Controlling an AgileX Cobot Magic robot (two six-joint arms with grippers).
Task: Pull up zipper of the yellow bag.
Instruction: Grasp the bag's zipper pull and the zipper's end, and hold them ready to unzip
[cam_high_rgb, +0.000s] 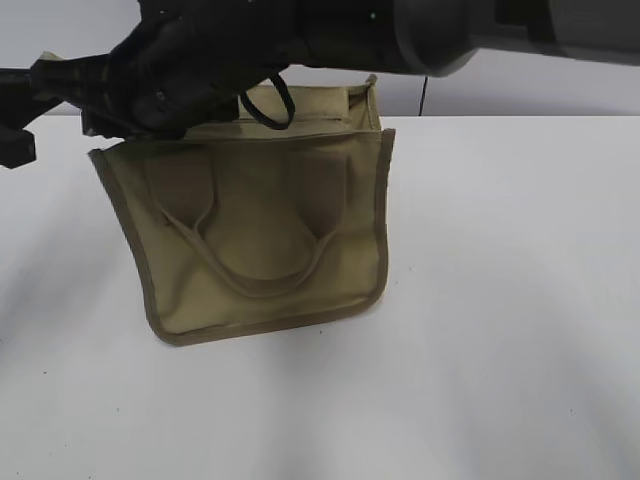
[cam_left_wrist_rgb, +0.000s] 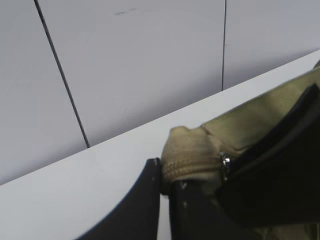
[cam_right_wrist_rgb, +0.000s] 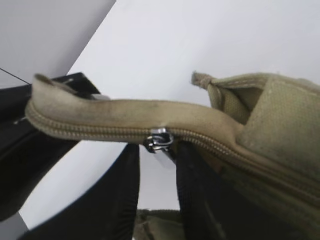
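My left gripper anchors the bag strip's end (cam_right_wrist_rgb: 47, 102), so the slider (cam_right_wrist_rgb: 159, 139) will run across while the yellow bag stays in place when I pull the zipper's tab.
The yellow bag (cam_high_rgb: 260, 230) hangs with its lower edge on the white table, one looped handle facing me. My left gripper (cam_left_wrist_rgb: 164, 181) is shut on the end of the khaki zipper strip (cam_left_wrist_rgb: 192, 160) and holds that corner up. The zipper's silver slider (cam_right_wrist_rgb: 159, 139) sits a short way along the strip. My right gripper (cam_right_wrist_rgb: 157, 165) reaches in from the upper right and straddles the slider. Its fingers (cam_right_wrist_rgb: 200, 200) stand apart, the pull tab hangs between them against the right one, and table shows through the gap. In the exterior view the black right arm (cam_high_rgb: 200, 70) hides both grippers' tips.
A white table (cam_high_rgb: 500, 300) spreads out around the bag, with a pale wall (cam_left_wrist_rgb: 150, 60) behind it. The left arm (cam_high_rgb: 20, 110) comes in from the left edge at the height of the bag's top.
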